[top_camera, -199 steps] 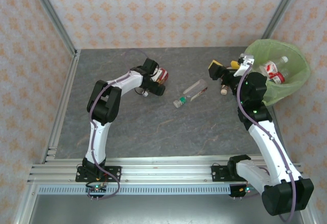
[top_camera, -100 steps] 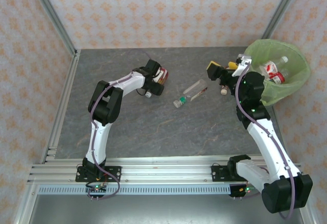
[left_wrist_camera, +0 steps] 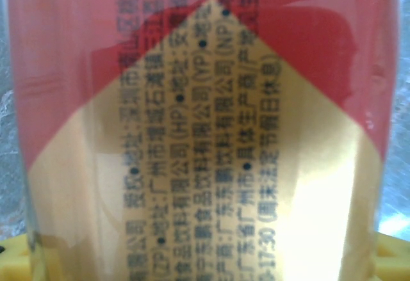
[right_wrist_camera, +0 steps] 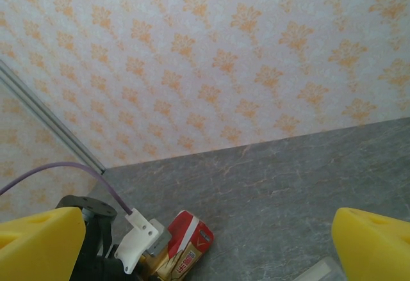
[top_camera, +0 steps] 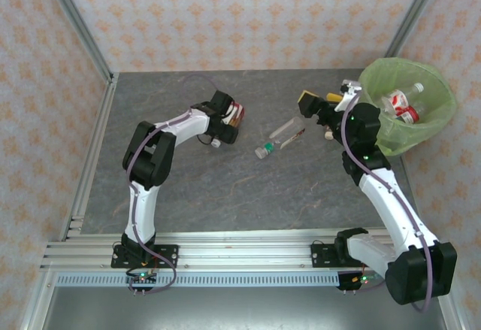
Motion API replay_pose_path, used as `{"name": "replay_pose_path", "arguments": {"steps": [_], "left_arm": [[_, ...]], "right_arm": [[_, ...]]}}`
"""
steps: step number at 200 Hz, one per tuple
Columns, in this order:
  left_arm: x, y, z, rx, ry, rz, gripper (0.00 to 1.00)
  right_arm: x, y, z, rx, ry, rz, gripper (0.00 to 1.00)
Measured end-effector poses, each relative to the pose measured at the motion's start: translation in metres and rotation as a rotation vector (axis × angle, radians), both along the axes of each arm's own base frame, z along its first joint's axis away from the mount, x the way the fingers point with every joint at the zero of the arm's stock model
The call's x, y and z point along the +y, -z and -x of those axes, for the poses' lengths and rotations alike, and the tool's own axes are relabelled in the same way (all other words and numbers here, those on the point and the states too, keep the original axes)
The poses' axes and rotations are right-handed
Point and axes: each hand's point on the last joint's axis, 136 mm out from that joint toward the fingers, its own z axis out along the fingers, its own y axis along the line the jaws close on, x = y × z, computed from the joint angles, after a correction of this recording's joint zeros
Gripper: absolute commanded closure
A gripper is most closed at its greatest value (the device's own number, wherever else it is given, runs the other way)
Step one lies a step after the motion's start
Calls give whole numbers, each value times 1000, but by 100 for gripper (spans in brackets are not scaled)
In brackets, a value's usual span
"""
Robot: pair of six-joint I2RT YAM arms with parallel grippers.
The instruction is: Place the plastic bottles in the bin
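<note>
I see the labelled bottle's red end [top_camera: 237, 112] sticking out of my left gripper, so my open right gripper keeps heading toward it until its fingers surround that end [right_wrist_camera: 192, 233].
A bottle with a red and gold label [top_camera: 239, 112] lies on the grey table left of centre. My left gripper [top_camera: 228, 122] is shut on it. In the left wrist view its label [left_wrist_camera: 205, 127] reaches from edge to edge, with yellow fingertips [left_wrist_camera: 13, 255] at the bottom corners. A clear bottle [top_camera: 284, 129] with green at its cap end lies mid-table. Another small bottle [top_camera: 329, 130] lies below my right gripper [top_camera: 322, 100]. That gripper hangs open and empty just left of the bin [top_camera: 443, 93], which holds bottles [top_camera: 402, 108]. The right wrist view looks past its gripper [right_wrist_camera: 206, 249] at the labelled bottle [right_wrist_camera: 189, 239].
Patterned walls with metal posts [top_camera: 75, 22] close the table on three sides. An aluminium rail [top_camera: 225, 251] runs along the near edge by the arm bases. Bare grey tabletop [top_camera: 248, 195] spreads between the arms.
My left gripper has closed on the red and gold bottle. My right gripper has drifted a little left, away from the bin, staying open.
</note>
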Motion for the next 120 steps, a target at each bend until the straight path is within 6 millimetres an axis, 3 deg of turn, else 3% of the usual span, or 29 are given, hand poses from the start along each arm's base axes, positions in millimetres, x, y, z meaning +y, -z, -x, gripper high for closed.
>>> {"name": "replay_pose_path", "arguments": {"steps": [69, 120], "left_arm": [[-55, -57, 31, -82, 80, 205, 42], [-79, -121, 55, -204, 155, 367, 42]], "right_arm": [[12, 16, -7, 51, -22, -22, 1], [22, 57, -28, 228, 1, -182, 1]]}}
